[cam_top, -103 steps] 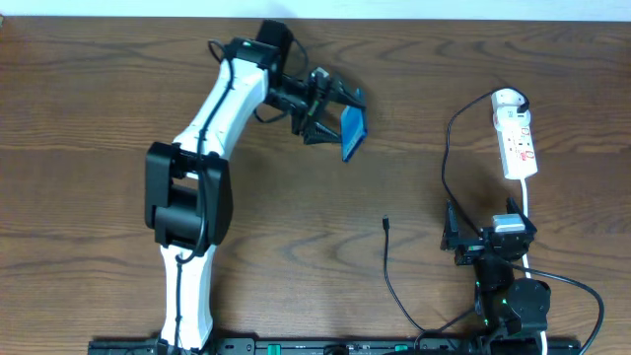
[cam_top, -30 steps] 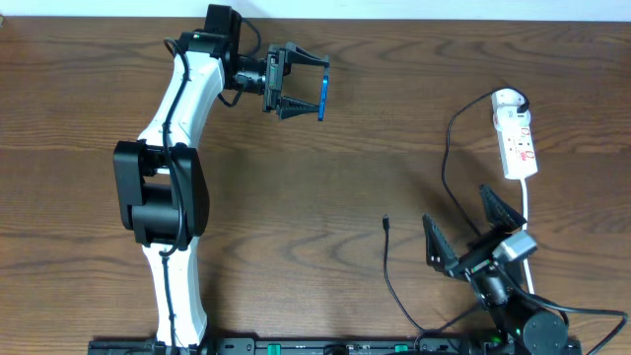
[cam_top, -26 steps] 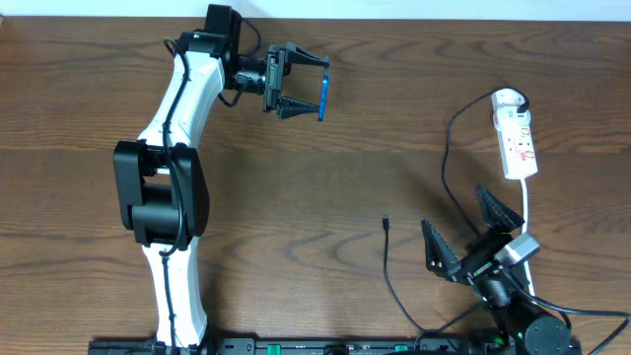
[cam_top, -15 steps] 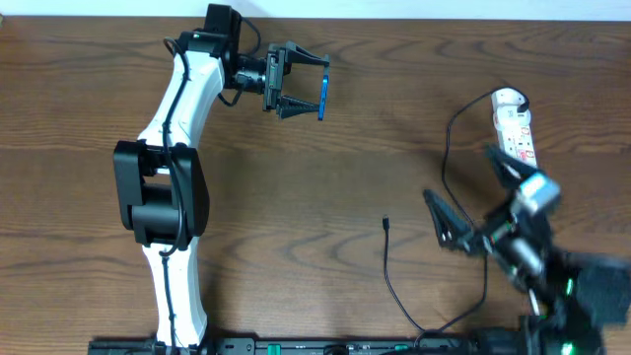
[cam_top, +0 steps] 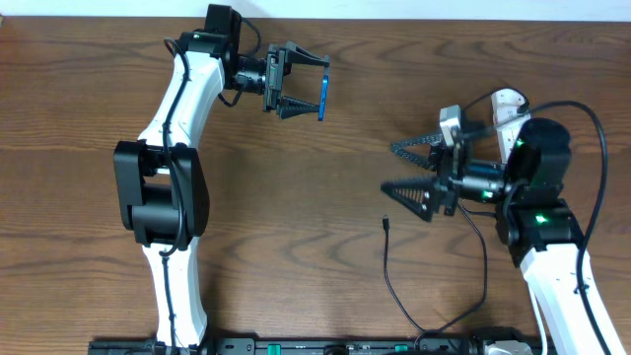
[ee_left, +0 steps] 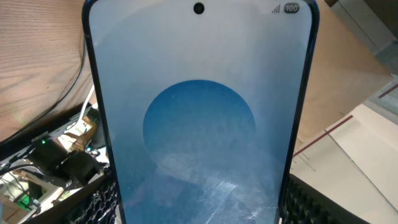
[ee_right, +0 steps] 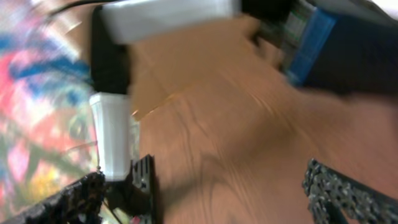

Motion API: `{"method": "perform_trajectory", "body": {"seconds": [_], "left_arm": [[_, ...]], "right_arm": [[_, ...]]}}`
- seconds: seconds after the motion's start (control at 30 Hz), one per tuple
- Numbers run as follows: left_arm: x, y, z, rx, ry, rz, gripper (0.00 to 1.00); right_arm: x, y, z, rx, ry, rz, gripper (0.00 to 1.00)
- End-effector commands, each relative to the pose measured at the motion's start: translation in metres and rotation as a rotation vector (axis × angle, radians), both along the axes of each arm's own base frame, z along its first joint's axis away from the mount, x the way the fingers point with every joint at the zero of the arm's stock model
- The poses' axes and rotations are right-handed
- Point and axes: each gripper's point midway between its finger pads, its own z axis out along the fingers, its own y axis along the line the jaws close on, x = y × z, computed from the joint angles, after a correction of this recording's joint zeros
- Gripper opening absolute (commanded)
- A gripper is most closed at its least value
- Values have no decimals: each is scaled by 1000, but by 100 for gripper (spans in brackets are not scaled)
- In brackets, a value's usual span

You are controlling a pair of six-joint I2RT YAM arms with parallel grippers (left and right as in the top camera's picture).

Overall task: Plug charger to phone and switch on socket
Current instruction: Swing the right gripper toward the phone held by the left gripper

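Note:
The phone is pinched across its long edges [ee_left: 297,124] by my left gripper, so my right gripper should grab it by its flat sides [cam_top: 323,93] before I plug in the charger.
My left gripper [cam_top: 317,91] is shut on the phone [cam_top: 322,95] and holds it on edge above the far middle of the table. In the left wrist view the phone's blue screen [ee_left: 199,124] fills the frame between the fingers [ee_left: 199,214]. The charger's black plug tip [cam_top: 385,223] lies on the table, its cable [cam_top: 394,291] running to the front edge. My right gripper [cam_top: 392,168] is open and empty, above and just beyond the tip, pointing left. The right wrist view is blurred and shows its open jaws [ee_right: 208,199]. The white socket [cam_top: 506,102] is partly hidden behind the right arm.
The charger cable also loops up towards the socket [cam_top: 449,133]. The wooden table [cam_top: 296,217] fills the overhead view. The left arm's white links [cam_top: 187,108] stretch along the left side. The blurred right wrist view shows the left arm [ee_right: 168,12] and the phone's blue edge [ee_right: 308,46].
My right arm has lifted from the front edge and swung up and left over the table, gripper open. The left arm has held still with the phone for the last second.

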Motion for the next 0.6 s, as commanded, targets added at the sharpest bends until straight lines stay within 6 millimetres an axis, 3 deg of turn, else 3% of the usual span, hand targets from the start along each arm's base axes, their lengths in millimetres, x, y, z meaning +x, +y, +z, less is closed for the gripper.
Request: {"method": "perform_trajectory", "body": {"seconds": [0.0, 0.13, 0.2, 0.3, 0.37, 0.47, 0.57], "left_arm": [[-6, 2, 27, -57, -38, -12, 75], [-6, 2, 27, -57, -35, -12, 75], [-6, 2, 27, -57, -35, -12, 75], [-6, 2, 27, -56, -35, -12, 75], [-6, 2, 27, -56, -35, -12, 75], [-6, 2, 27, -57, -34, -12, 75], [-6, 2, 27, -56, -35, -12, 75]], "right_arm": [[41, -24, -42, -129, 226, -325, 99], [48, -62, -94, -328, 423, -591, 96], [45, -87, -106, -455, 499, -717, 97], [41, -114, -107, -562, 615, -871, 99], [42, -117, -98, -583, 634, -879, 99], [47, -99, -80, -498, 610, -801, 99], [47, -87, -74, -414, 664, -773, 99]]}}
